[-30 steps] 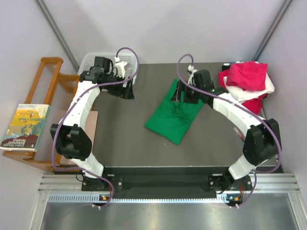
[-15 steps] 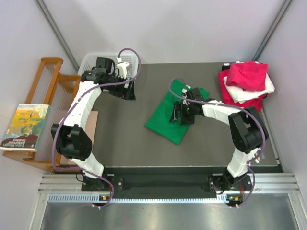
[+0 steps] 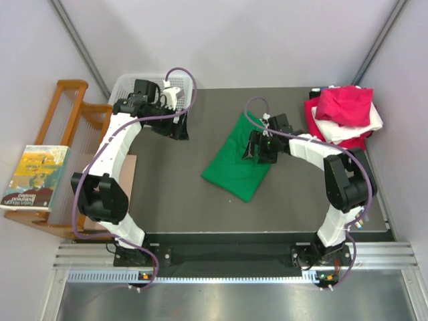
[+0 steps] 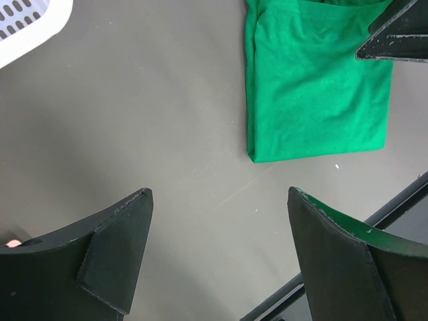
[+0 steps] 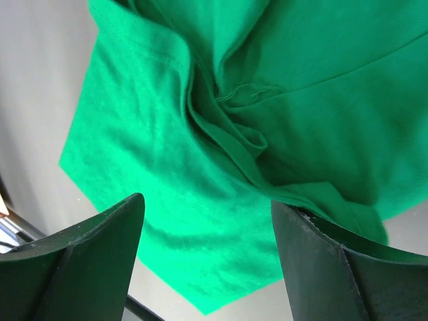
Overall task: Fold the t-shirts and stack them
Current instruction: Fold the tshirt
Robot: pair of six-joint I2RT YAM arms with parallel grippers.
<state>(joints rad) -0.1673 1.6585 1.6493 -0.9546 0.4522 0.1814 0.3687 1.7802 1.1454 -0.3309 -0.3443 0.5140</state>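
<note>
My right gripper needs to work along a bunched crease (image 5: pixel 227 144) running across the green t-shirt to the t-shirt's basket-side edge (image 3: pixel 229 143) before it grips the t-shirt's near corner.
The bright green t-shirt (image 3: pixel 234 167) lies folded and slanted on the dark table, also filling the right wrist view (image 5: pixel 200 134), with a bunched crease at its middle. My right gripper (image 3: pixel 257 150) hovers open over the shirt's far right part, jaws wide with only cloth below them (image 5: pixel 206 200). My left gripper (image 3: pixel 177 128) stands open at the far left over bare table (image 4: pixel 219 194), well apart from the green t-shirt (image 4: pixel 314 87). A pile of t-shirts sits at the far right: magenta (image 3: pixel 344 103) on top, white (image 3: pixel 364 127) and red (image 3: pixel 315 124) beneath.
A white mesh basket (image 3: pixel 124 85) stands at the far left corner, its rim also in the left wrist view (image 4: pixel 27 20). A wooden rack (image 3: pixel 63 127) with a book (image 3: pixel 37 177) stands left of the table. The table's near edge (image 3: pixel 267 234) runs in front of the shirt.
My right gripper came down toward the green shirt, shifting only a little sideways. The shirt's far right flap, which stuck out half a second ago, is now hidden beneath my right gripper. The left arm held still.
</note>
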